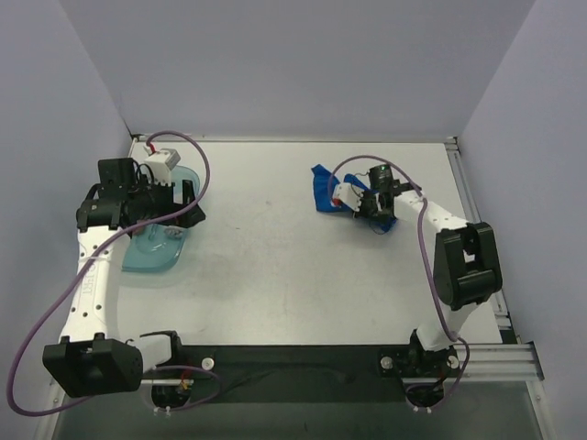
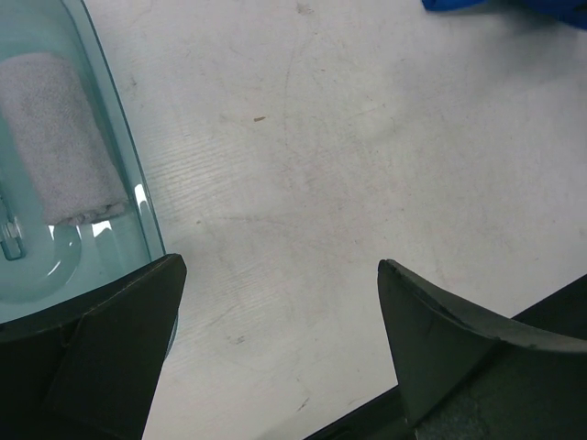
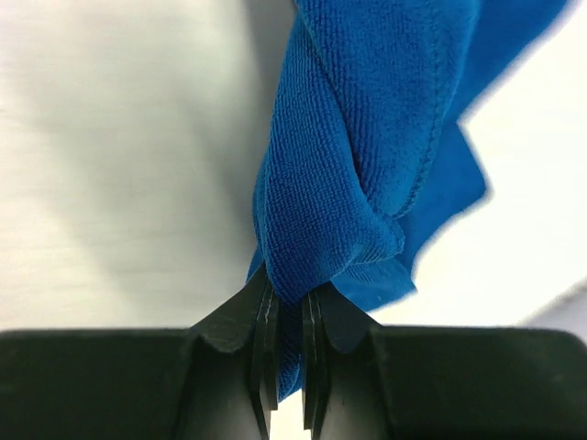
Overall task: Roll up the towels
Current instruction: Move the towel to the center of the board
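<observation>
The space point(image 1: 261, 194) from the robot's open left gripper to the blue towel's loose end point(image 1: 325, 193) is clear, so the gripper goes on going there until its fingers close on the towel's corner.
A royal-blue towel point(image 1: 321, 190) lies bunched on the table at the back right. My right gripper point(image 1: 359, 200) is over it, shut on a gathered fold. In the right wrist view the blue towel point(image 3: 348, 156) hangs twisted from the closed gripper point(image 3: 289, 298), with cloth pinched between the fingers. My left gripper point(image 1: 186, 197) stands open at the left, above the table beside a teal tray point(image 1: 151, 254). The left wrist view shows that gripper point(image 2: 280, 275) wide apart with nothing in it. A rolled white towel point(image 2: 57, 137) lies in the teal tray point(image 2: 128, 174). A corner of the blue towel point(image 2: 477, 5) shows at the top edge.
Grey walls close the table in on the left, back and right. A metal rail point(image 1: 477, 206) runs along the right edge. Purple cables point(image 1: 197, 151) loop from both arms.
</observation>
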Robot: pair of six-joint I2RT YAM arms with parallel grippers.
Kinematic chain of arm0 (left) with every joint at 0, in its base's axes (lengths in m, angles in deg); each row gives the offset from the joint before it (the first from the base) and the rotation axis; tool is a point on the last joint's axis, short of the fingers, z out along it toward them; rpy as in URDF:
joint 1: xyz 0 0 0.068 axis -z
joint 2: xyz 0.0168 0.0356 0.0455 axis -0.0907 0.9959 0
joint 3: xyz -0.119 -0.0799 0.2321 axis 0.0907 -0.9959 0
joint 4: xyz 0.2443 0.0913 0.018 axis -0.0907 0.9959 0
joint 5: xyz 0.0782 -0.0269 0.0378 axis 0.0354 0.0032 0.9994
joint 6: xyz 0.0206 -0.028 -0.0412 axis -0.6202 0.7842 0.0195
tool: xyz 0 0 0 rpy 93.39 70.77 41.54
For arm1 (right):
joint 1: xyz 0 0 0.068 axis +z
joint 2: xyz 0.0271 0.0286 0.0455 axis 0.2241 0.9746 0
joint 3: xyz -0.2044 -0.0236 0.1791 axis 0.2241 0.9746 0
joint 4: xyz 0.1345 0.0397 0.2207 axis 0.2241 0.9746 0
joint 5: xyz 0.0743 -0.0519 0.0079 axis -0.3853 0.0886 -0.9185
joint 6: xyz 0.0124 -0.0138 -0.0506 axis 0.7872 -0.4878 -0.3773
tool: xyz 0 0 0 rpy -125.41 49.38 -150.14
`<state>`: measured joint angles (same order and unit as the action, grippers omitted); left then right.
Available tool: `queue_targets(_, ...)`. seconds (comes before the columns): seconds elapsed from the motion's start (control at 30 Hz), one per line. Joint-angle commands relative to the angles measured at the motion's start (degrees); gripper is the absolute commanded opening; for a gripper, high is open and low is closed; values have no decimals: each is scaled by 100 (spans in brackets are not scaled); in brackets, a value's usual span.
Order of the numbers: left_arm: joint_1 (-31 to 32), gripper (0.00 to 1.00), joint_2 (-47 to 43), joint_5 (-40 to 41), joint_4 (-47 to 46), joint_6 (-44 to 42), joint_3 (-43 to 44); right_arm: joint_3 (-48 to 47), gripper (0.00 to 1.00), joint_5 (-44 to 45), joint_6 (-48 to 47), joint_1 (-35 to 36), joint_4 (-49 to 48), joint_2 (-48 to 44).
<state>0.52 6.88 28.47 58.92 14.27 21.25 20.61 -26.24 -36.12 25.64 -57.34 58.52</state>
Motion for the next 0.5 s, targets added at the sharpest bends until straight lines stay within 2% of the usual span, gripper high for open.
queue_targets(0.0,38,97,-92,-448,4,-66,229,591,0,-39,931,558,839,-614)
queue_targets(0.1,82,97,-31,-615,13,-48,150,891,1,-144,1459,1278,1620,-887)
queue_targets(0.13,152,97,4,-790,30,-57,115,883,11,-266,1575,1428,1901,-966)
queue_targets(0.17,213,97,48,-896,30,-75,19,874,54,-702,1680,1577,2339,-1080)
queue_targets(0.2,301,97,83,-958,30,-118,-34,874,73,-1046,1803,1561,2466,-1395)
queue_targets(0.23,598,97,110,-1037,4,-232,-87,891,80,-1310,2135,1509,2510,-1572)
queue_targets(0.3,898,97,197,-1012,-109,-312,-254,865,81,-1935,2392,1177,2564,-2019)
queue_targets(0.37,1249,97,372,-941,-495,-330,-360,682,77,-2426,2796,781,2555,-2162)
queue_targets(0.43,1443,97,731,-932,-909,-312,-387,514,73,-2500,3164,271,2555,-2084)
queue_targets(0.47,1671,96,908,-898,-1023,-312,-352,357,66,-2421,3254,174,2555,-1988)
